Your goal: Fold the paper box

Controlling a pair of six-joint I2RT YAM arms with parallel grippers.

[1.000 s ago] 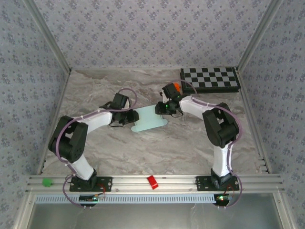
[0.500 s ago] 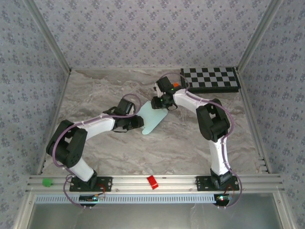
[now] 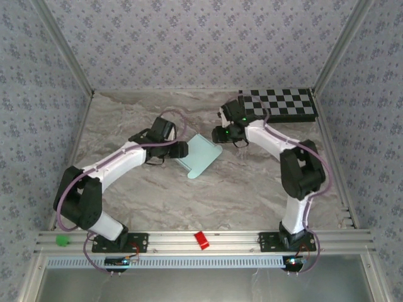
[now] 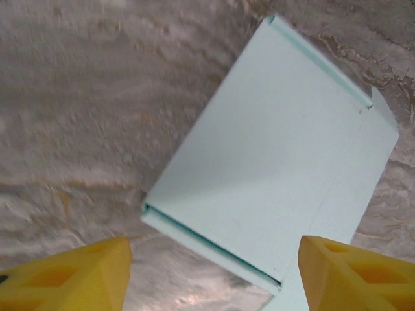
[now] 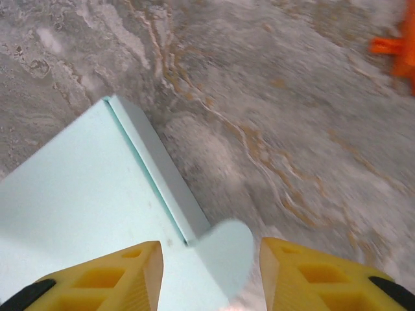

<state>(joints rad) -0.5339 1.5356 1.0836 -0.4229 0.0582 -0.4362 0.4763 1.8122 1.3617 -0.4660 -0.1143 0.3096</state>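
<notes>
The paper box (image 3: 201, 155) sits crooked between my open grippers, so next I turn it straight and then stand it up on its long side (image 3: 191, 142).
The paper box (image 3: 200, 155) lies flat on the marble table as a pale aqua folded sheet. In the left wrist view the paper box (image 4: 272, 149) shows a folded edge along its near side, and that edge's corner sits between my yellow fingers (image 4: 71, 275). My left gripper (image 3: 180, 150) (image 4: 214, 285) is open at the sheet's left edge. My right gripper (image 3: 221, 134) (image 5: 211, 278) is open at the sheet's back right corner, where a rounded flap (image 5: 225, 249) lies between the fingers (image 5: 318, 278). Nothing is gripped.
A black-and-white checkered board (image 3: 280, 104) lies at the back right, close behind the right arm. An orange object (image 5: 395, 42) sits on the table beyond the right gripper. A red piece (image 3: 201, 240) and a green piece (image 3: 62, 239) rest on the front rail.
The sheet has turned from lying across to lying diagonally. The right gripper has pulled back to the right, off the sheet's corner. The left arm has risen.
</notes>
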